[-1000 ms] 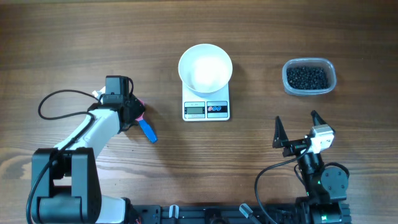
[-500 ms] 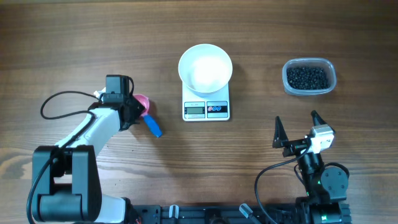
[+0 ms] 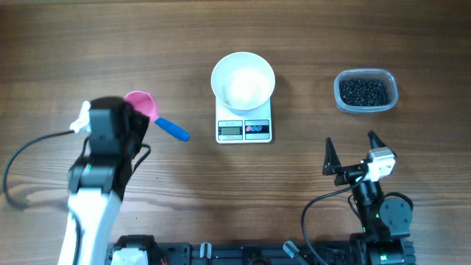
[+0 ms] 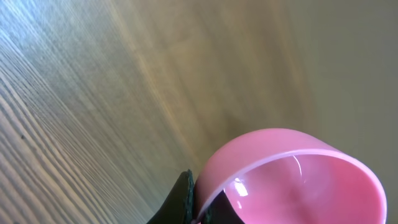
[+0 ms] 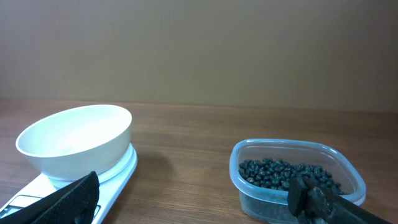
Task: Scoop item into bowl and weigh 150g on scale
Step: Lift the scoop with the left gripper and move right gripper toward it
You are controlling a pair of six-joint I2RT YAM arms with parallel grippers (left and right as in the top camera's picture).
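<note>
Next, my right gripper takes the blue handle (image 3: pixel 174 129) before scooping, because my left gripper is holding the pink scoop (image 3: pixel 144 104) by its cup, far from the tub.
A pink scoop (image 3: pixel 140 105) with a blue handle (image 3: pixel 173 130) is left of the scale. My left gripper (image 3: pixel 132 118) is shut on the rim of its cup (image 4: pixel 292 177), with the fingertips (image 4: pixel 186 196) pinching the pink wall. The scoop is empty. The white bowl (image 3: pixel 243 81) stands on the white scale (image 3: pixel 243 129) at centre, also empty (image 5: pixel 74 140). The black items (image 3: pixel 362 91) fill a clear tub (image 3: pixel 386 79) at the right. My right gripper (image 3: pixel 350 147) is open near the front edge, facing the tub (image 5: pixel 249 186) and items (image 5: pixel 280 171).
The scale's edge (image 5: pixel 127 165) shows at the lower left of the right wrist view. Bare wooden table lies between scale and tub. Cables loop beside both arms.
The left gripper closed on the scoop's rim, and the arm rose and drew back to the left. The scoop shifted up and left with it. The right arm stayed still.
</note>
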